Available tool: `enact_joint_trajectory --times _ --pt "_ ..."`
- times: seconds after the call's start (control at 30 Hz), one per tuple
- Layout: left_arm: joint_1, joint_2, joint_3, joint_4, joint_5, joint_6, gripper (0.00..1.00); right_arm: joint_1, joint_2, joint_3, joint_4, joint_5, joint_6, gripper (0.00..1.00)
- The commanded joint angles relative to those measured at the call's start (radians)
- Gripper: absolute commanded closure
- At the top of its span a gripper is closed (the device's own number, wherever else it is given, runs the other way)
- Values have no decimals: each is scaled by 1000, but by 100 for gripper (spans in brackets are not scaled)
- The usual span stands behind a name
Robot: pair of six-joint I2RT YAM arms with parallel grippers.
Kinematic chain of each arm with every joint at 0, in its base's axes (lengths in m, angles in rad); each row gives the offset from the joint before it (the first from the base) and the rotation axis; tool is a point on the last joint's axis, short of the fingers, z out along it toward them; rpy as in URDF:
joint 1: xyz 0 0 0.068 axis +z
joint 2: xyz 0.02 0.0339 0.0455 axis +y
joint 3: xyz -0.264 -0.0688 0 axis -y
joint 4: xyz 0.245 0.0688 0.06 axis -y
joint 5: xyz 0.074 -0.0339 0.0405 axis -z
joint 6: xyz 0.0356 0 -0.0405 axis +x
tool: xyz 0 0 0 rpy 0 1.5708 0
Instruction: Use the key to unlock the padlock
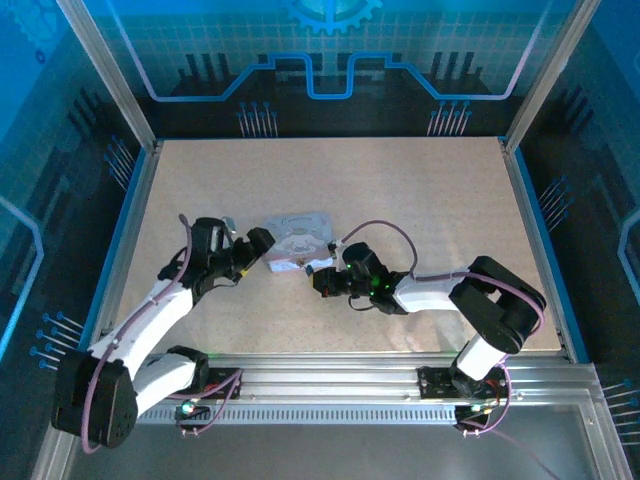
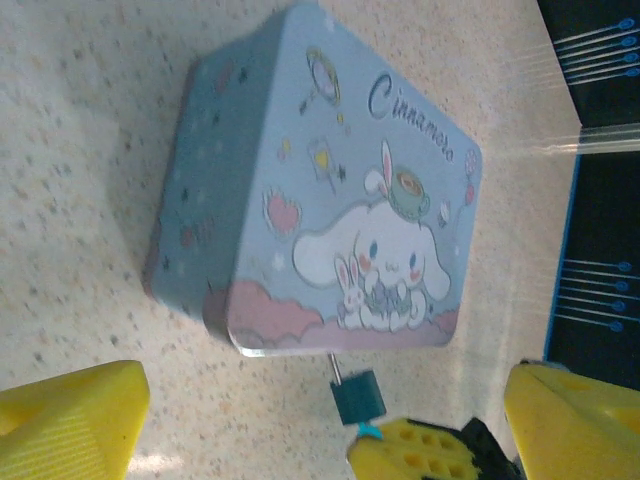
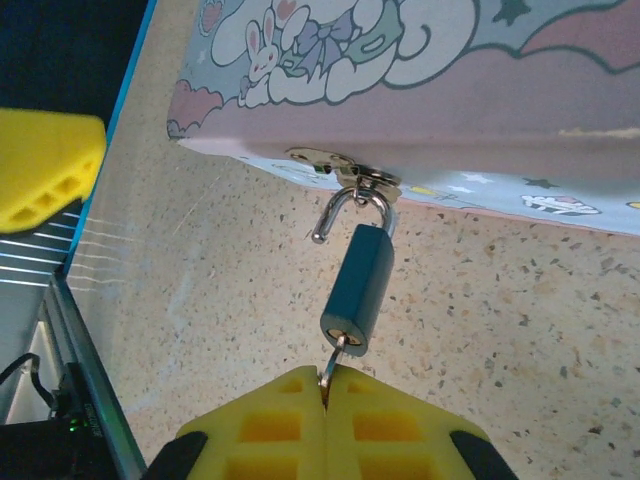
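The robot's right gripper is holding only the key while the open shackle is hooked through the hasp, so it should let go of the key and take hold of the padlock close to its shackle.
The padlock is small and dark teal, and its silvery shackle hooks through the hasp on the front of the grey-blue tin box. One end of the shackle stands free of the body. The silvery key sits in the keyhole at the padlock's bottom. My right gripper is shut on the key. In the left wrist view the padlock shows below the box, with the right gripper's yellow finger just below it. My left gripper stands open just short of the box's side, holding nothing.
The tin box lies in the middle of the speckled table, between the left gripper and the right gripper. Metal frame rails and blue-edged walls ring the table. Free table stretches behind the box.
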Motion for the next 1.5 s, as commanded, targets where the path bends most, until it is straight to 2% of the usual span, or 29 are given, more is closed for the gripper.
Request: enact_joint_trajectory --times 0.0,0.27,0.43,0.63,0.77,1.0,1.23,1.47 --pt "46 78 47 -43 68 120 8 -16 30 -18 72 -46 58 100" --pt "59 277 97 88 147 150 20 -24 65 -17 95 -69 105 100" --pt "59 347 114 97 140 170 24 -29 93 -18 121 -81 127 100" --pt "59 397 105 94 104 197 33 -35 119 -19 128 -83 137 100" --pt "59 418 97 99 90 202 39 -39 116 -18 105 -68 120 91" --pt "59 432 90 96 96 210 43 -43 105 -21 81 -63 91 82" --pt "55 410 68 88 102 202 45 -49 4 -33 -6 -15 -11 68" --pt "22 346 24 90 91 177 47 -102 -71 -31 29 -101 -160 57"
